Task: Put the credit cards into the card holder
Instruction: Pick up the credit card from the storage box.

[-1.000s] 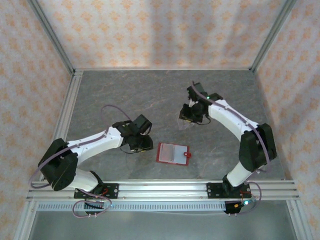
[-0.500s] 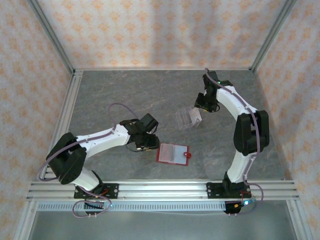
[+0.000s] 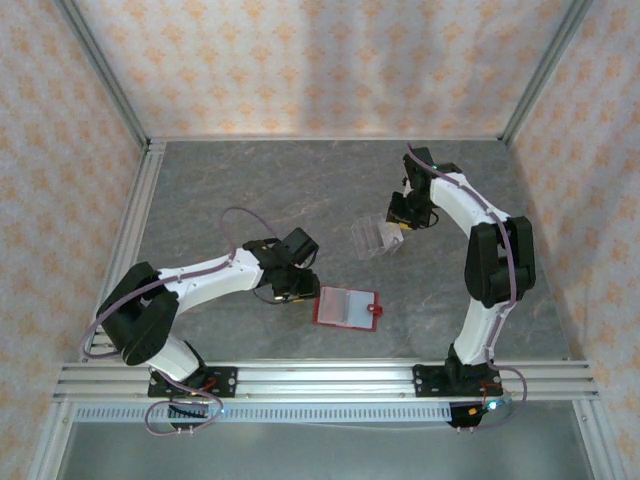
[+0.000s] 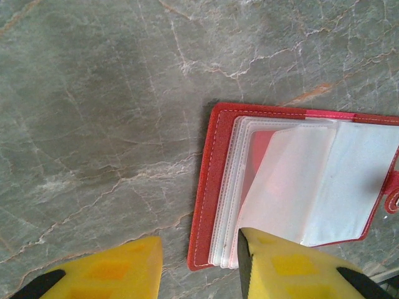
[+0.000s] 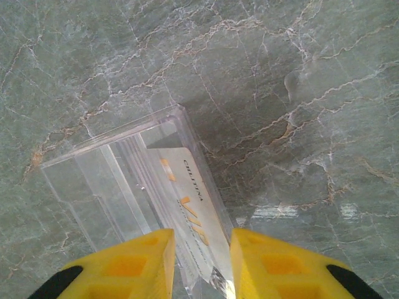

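Observation:
The credit card [image 5: 192, 200] sits slanted between my right gripper's fingers. Next, I spread them wider and close squarely on the card's near end [image 5: 207, 256] before lifting it out.
The card holder [image 3: 345, 307], a red wallet, lies open and flat at the table's near middle, pale sleeves up and snap tab [image 3: 376, 310] on its right. My left gripper [image 3: 303, 291] is at its left edge. In the left wrist view the jaws [image 4: 201, 268] stand open, straddling the wallet's [image 4: 218, 187] left corner, and one fingertip [image 4: 293, 268] overlaps the sleeves [image 4: 349, 180]. A credit card [image 5: 190, 205], pale with orange lettering, stands in a clear rack [image 5: 106, 180]. My right gripper [image 5: 201, 268] is open around the card's near end.
The clear slotted rack [image 3: 372, 236] sits behind the wallet, right of centre. Aluminium rails [image 3: 320, 378] run along the near edge and another rail [image 3: 135, 230] along the left. Patterned walls close in the back and sides. Bare marble table [image 3: 250, 190] lies at the back left.
My left gripper moved right to the wallet's edge, then held still. The right gripper left the rack toward the back right, then came back to its right end with narrower jaws.

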